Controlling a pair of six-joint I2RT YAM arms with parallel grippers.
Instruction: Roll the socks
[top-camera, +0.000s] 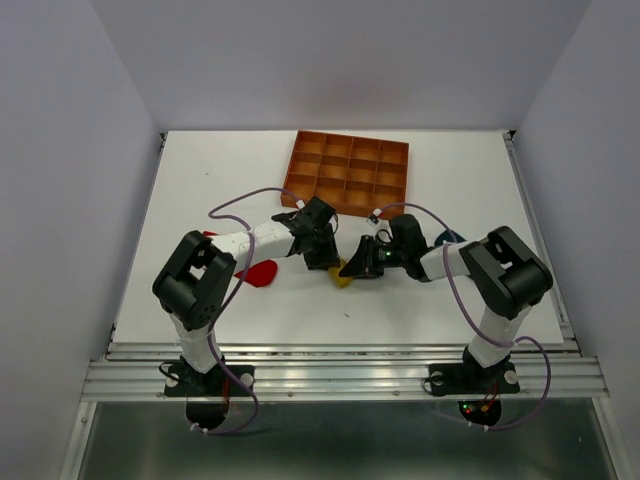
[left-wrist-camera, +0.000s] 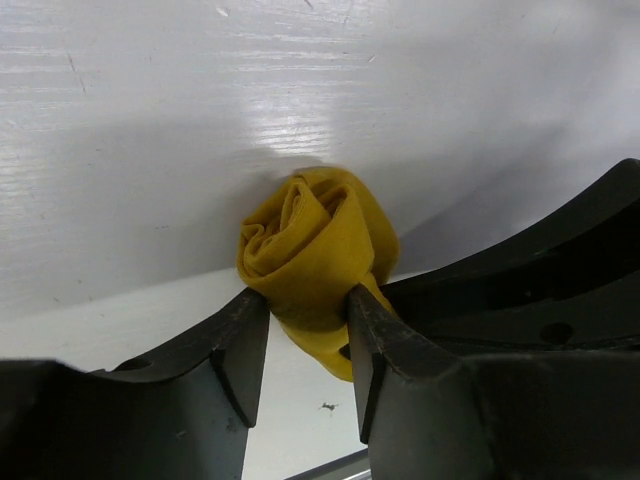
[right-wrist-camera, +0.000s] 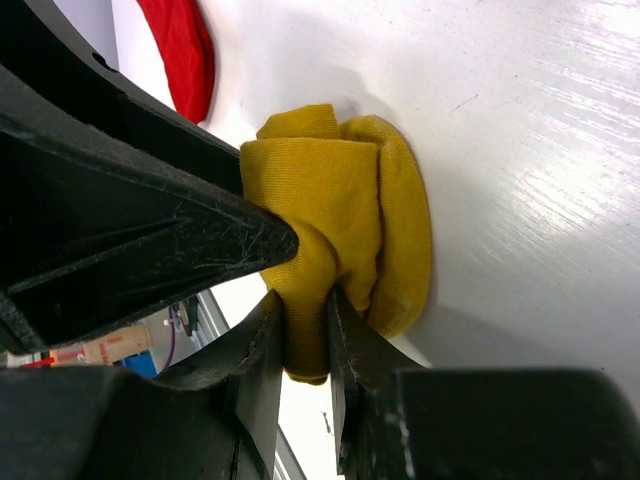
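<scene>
The yellow sock's near end (right-wrist-camera: 305, 335) has just a fold pinched in my right gripper, so I should open my right gripper and straddle the bundle (right-wrist-camera: 335, 195) while my left gripper keeps holding.
The yellow sock (left-wrist-camera: 320, 245) is rolled into a small bundle on the white table, showing in the top view as a yellow patch (top-camera: 342, 278) between both grippers. My left gripper (left-wrist-camera: 305, 302) (top-camera: 325, 258) has its fingertips pressed against both sides of the bundle. My right gripper (right-wrist-camera: 305, 312) (top-camera: 356, 266) is shut on a fold at the yellow sock's (right-wrist-camera: 340, 215) near end. A red sock (top-camera: 260, 273) (right-wrist-camera: 190, 50) lies flat left of the left gripper. A dark teal sock (top-camera: 448, 237) peeks out behind the right arm, mostly hidden.
An orange-brown gridded tray (top-camera: 406, 170) sits at the back centre of the table. The two grippers are nearly touching: the right one's black body (left-wrist-camera: 540, 290) fills the left wrist view's right side, and the left one's finger (right-wrist-camera: 150, 230) crosses the right wrist view.
</scene>
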